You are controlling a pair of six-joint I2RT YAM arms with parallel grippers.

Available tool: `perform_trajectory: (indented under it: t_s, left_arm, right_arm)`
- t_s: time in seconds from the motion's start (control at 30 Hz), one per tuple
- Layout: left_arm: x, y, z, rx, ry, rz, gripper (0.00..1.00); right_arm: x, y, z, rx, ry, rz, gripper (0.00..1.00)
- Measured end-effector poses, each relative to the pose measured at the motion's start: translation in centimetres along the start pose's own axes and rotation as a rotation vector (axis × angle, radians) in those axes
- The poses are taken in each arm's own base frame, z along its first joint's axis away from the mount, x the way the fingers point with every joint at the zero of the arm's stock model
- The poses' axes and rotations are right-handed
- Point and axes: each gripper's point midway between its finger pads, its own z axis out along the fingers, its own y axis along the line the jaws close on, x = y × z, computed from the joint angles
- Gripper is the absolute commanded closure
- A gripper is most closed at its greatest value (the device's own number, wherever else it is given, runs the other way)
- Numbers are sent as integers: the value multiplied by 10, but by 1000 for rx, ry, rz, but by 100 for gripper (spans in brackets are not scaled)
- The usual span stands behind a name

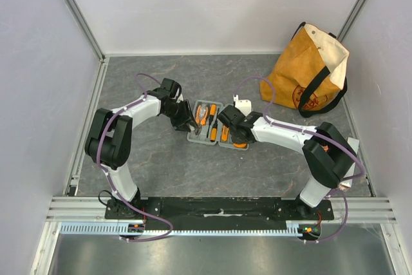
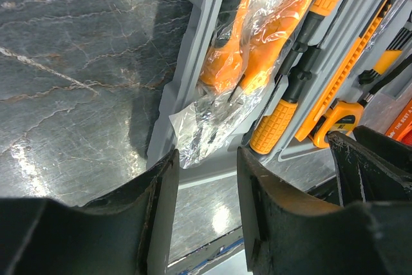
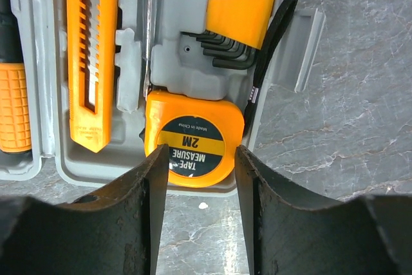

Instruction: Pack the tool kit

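Observation:
I should back my left gripper off while my right gripper tips up the case's near corner [image 2: 158, 158] before closing the case, as the case's outer rim [image 2: 182, 88] is flat on the table.
The tool kit [image 1: 193, 138] lies open in the middle of the table, a grey case with orange-and-black tools in its slots. My left gripper [image 1: 187, 123] hovers at its left end, my right gripper [image 1: 235, 132] at its right end. In the left wrist view the left gripper [image 2: 206, 159] is open over the case's corner [image 2: 164, 114], nothing between the fingers; plastic-wrapped pliers [image 2: 257, 43] and a screwdriver [image 2: 277, 123] lie just beyond. In the right wrist view the right gripper [image 3: 198, 159] is open above the tape measure [image 3: 193, 136], which sits in its slot.
A tan canvas bag [image 1: 309, 72] with black straps stands at the back right. An orange knife [image 3: 90, 62], hex keys [image 3: 235, 24] and the case latch [image 3: 302, 49] show in the right wrist view. Walls enclose the table.

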Motion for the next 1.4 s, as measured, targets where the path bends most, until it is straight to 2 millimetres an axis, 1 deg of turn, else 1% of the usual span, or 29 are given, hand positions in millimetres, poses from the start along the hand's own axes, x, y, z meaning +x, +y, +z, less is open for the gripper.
perform_trajectory:
  t_s: [0.1, 0.2, 0.33, 0.43, 0.5, 0.53, 0.57, 0.63, 0.7, 0.73, 0.77, 0.83, 0.87, 0.9, 0.93, 1.03, 1.17, 1.23, 1.3, 1.4]
  left_arm:
    - [0, 0, 0, 0, 0, 0, 52]
    - [0, 0, 0, -1, 1, 0, 56]
    - [0, 0, 0, -2, 3, -1, 56]
    - [0, 0, -1, -1, 2, -1, 53]
    - [-2, -2, -2, 1, -4, 2, 48]
    - [-3, -4, -4, 4, -11, 5, 45]
    - [-5, -6, -6, 8, -16, 8, 43]
    - [-12, -16, -16, 26, -46, 23, 40]
    - [-23, -29, -30, 47, -95, 44, 36]
    - [-30, -36, -39, 59, -129, 58, 33]
    - [-39, -47, -52, 77, -174, 76, 30]
    - [-50, -60, -73, 100, -243, 103, 22]
    - [-57, -67, -88, 110, -290, 120, 18]
    - [-61, -70, -97, 115, -320, 129, 13]
    - [-64, -73, -108, 116, -355, 139, 11]
    - [-71, -72, -136, 105, -442, 149, 10]
    - [-80, -63, -162, 74, -524, 143, 9]
    - [-82, -58, -171, 58, -551, 140, 8]
    - [-86, -53, -178, 43, -578, 136, 6]
    - [-88, -46, -184, 31, -592, 130, 2]
  right_arm:
    - [3, 0, -1, -7, 6, 3, 52]
    - [4, 1, 0, -17, 5, 13, 53]
    - [4, 2, 0, -18, 7, 32, 53]
    - [3, 2, -1, -9, 15, 38, 51]
    - [1, 2, -4, 2, 23, 32, 47]
    - [-3, 2, -7, 8, 22, 28, 44]
    - [-8, 4, -11, 5, 15, 31, 41]
    - [-29, 10, -23, -2, -22, 44, 36]
    - [-62, 21, -41, -30, -90, 73, 32]
    - [-76, 25, -49, -43, -121, 87, 31]
    - [-93, 30, -59, -60, -161, 103, 29]
    - [-109, 33, -70, -76, -204, 115, 26]
    - [-112, 32, -73, -75, -214, 114, 25]
    - [-112, 31, -73, -70, -217, 106, 23]
    - [-112, 29, -73, -64, -215, 96, 23]
    - [-107, 28, -71, -63, -197, 53, 23]
    - [-97, 41, -67, -126, -172, -11, 22]
    - [-88, 52, -64, -168, -159, -64, 22]
    - [-77, 68, -62, -212, -145, -131, 22]
    - [-56, 103, -57, -275, -136, -264, 24]
